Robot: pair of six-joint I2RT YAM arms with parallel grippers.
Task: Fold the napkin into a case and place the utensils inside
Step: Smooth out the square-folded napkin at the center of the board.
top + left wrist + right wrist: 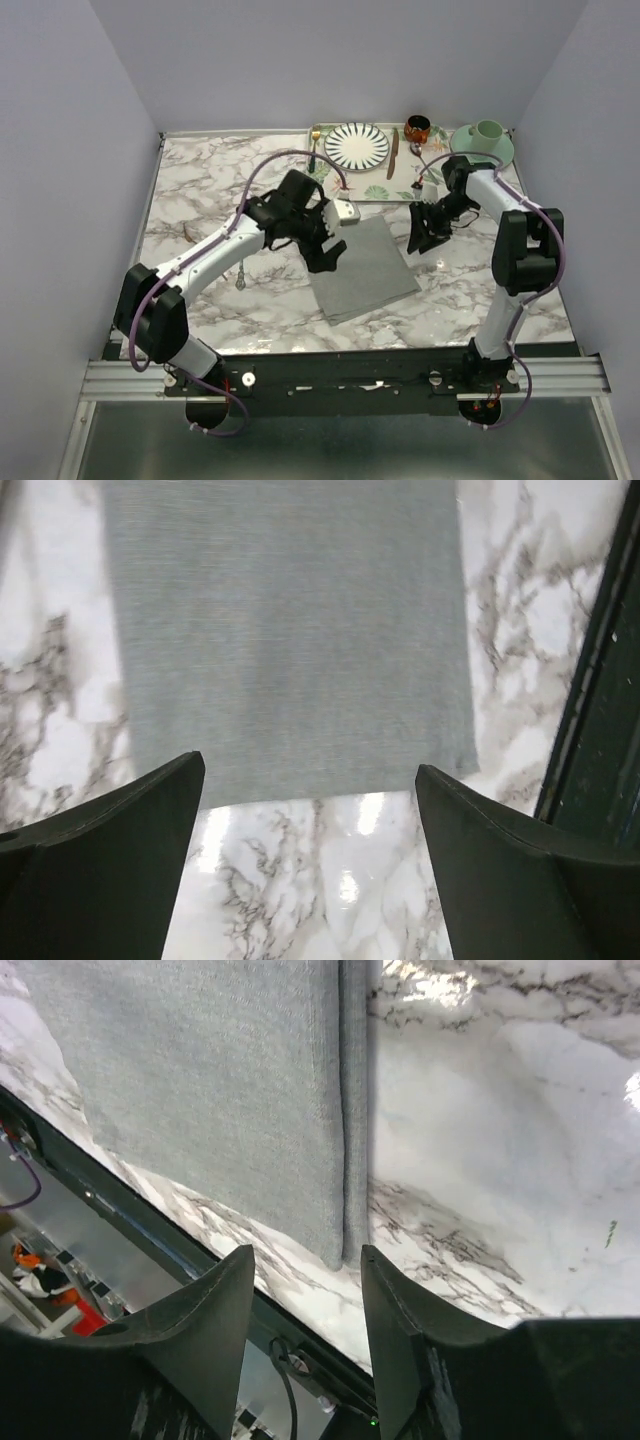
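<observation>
My left gripper is at the napkin (365, 268), which lies at a slant to the table's front edge, so it should back off while my right gripper squares the napkin by its near corner (416, 289).
The grey napkin (362, 268) lies flat on the marble, folded into a slanted rectangle between the two arms. My left gripper (325, 255) hangs over its left edge, jaws wide open and empty. In the left wrist view the napkin (290, 630) ends just beyond my left gripper (310, 780). My right gripper (422, 235) hovers off the cloth's near right corner. In the right wrist view the napkin (220, 1090) shows a doubled edge, and my right gripper (305, 1255) is partly open with nothing in it. A slim utensil (241, 279) and a thin copper-coloured piece (190, 233) lie on the table's left.
At the back stands a leaf-patterned tray (400, 190) with a striped plate (357, 145), a gold fork (314, 148) and a brown-handled knife (393, 155). A dark mug (417, 127) and a green cup on its saucer (485, 135) stand at the back right.
</observation>
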